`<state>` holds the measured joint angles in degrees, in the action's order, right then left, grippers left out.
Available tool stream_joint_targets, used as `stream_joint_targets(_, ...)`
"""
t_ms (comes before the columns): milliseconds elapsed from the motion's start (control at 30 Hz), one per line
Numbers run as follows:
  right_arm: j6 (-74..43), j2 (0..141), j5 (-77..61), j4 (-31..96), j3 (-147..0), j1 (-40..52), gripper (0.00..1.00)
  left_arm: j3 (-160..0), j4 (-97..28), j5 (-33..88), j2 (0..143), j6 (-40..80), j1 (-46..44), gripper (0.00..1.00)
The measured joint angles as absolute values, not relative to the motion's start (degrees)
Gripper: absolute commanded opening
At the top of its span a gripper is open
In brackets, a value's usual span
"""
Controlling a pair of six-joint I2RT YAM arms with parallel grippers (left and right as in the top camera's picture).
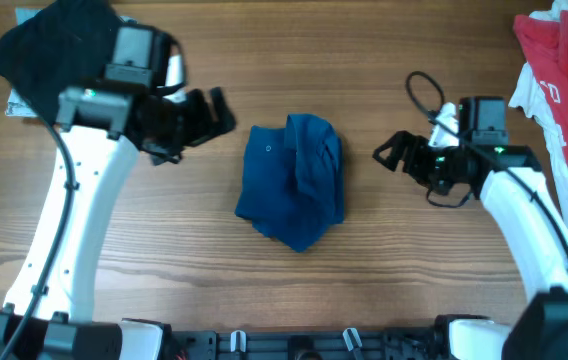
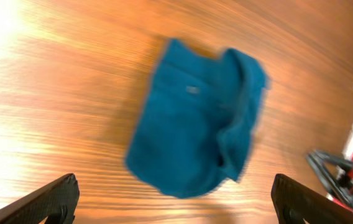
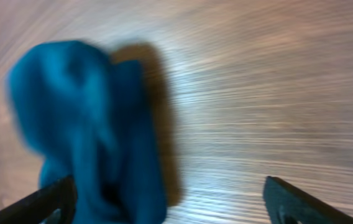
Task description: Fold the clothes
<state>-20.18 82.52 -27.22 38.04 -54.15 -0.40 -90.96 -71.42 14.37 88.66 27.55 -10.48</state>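
Observation:
The blue shorts' flap (image 1: pixel 317 155) is lying crumpled across the rest of the shorts. My right gripper should pull the flap open first, before my left gripper goes to the shorts' far corner (image 1: pixel 262 134).
The blue shorts lie folded into a small bundle in the middle of the wooden table. In the left wrist view the blue shorts lie flat ahead of the jaws, with a small button showing. My left gripper (image 1: pixel 209 115) hovers to the shorts' upper left, open and holding nothing; its fingers (image 2: pixel 52 199) stand wide apart. My right gripper (image 1: pixel 389 152) is off to the shorts' right, open and clear of them. In the blurred right wrist view the blue shorts fill the left side.
A black garment (image 1: pixel 49 45) lies at the far left corner behind the left arm. A red-and-white garment (image 1: pixel 564 90) lies along the right edge. A black cable (image 1: pixel 422 92) loops above the right gripper.

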Motion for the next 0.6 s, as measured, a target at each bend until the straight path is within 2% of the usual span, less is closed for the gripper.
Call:
stream_joint_targets(33,-20.1,81.0,-27.3,37.8,-55.2,2.4,0.73,-90.0,-72.6,14.0,89.2,27.5,-8.6,0.9)
stream_joint_targets(67,-20.1,79.9,-27.2,37.1,-57.9,6.7,0.72,-87.4,-73.3,13.5,90.2,27.6,-7.0,0.86)
stream_joint_targets(167,-22.0,79.8,-22.7,35.4,-63.1,17.7,0.73,-78.1,-69.1,14.3,92.1,27.4,-6.6,0.72)
stream_joint_targets(267,-24.2,82.1,-17.9,33.3,-63.2,23.3,0.73,-72.0,-67.6,15.7,92.2,27.3,-6.6,0.68)
stream_joint_targets(567,-27.6,93.4,-10.3,29.1,-63.3,31.6,0.64,-58.6,-57.3,22.5,92.3,27.3,-10.3,0.73)
stream_joint_targets(600,-27.9,94.0,-9.1,29.5,-63.3,32.3,0.57,-58.6,-56.4,22.6,92.3,27.4,-10.5,0.74)
